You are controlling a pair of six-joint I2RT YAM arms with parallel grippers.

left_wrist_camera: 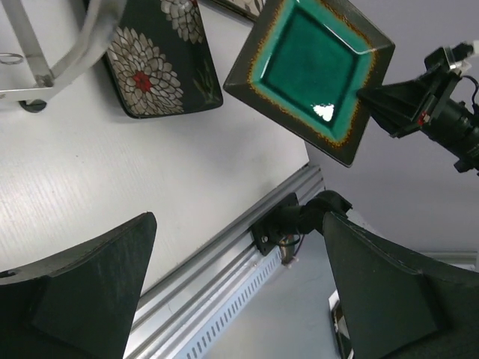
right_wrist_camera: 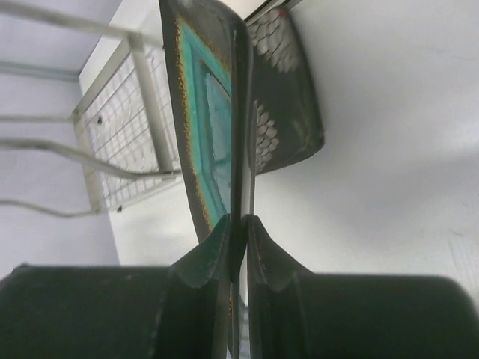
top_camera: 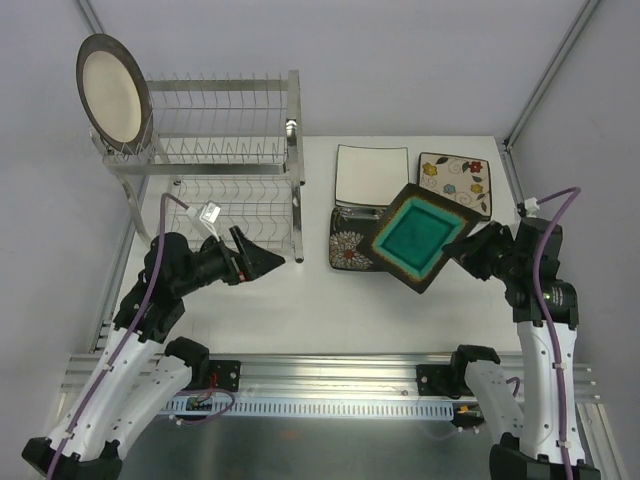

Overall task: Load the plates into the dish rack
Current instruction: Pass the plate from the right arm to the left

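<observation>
My left gripper goes on toward the free opposite rim [top_camera: 387,214] until its fingers are on both sides of that rim, because my right gripper is holding the teal-centred plate [top_camera: 458,229] by one side.
My right gripper [top_camera: 466,246] is shut on the rim of the teal-centred dark square plate [top_camera: 418,236] and holds it lifted and tilted above the table; it shows edge-on in the right wrist view [right_wrist_camera: 217,127] and face-on in the left wrist view [left_wrist_camera: 310,71]. The black chrysanthemum plate [top_camera: 348,250] lies on the table under it. The white square plate [top_camera: 371,173] and the flowered cream plate [top_camera: 454,182] lie behind. The round cream plate with dark rim [top_camera: 112,90] stands in the top tier of the silver dish rack [top_camera: 225,160]. My left gripper [top_camera: 272,260] is open and empty beside the rack.
The rack's lower tier [top_camera: 235,215] stands just behind my left gripper. A metal rail [top_camera: 330,375] runs along the table's near edge. Frame posts [top_camera: 545,75] rise at the back right corner.
</observation>
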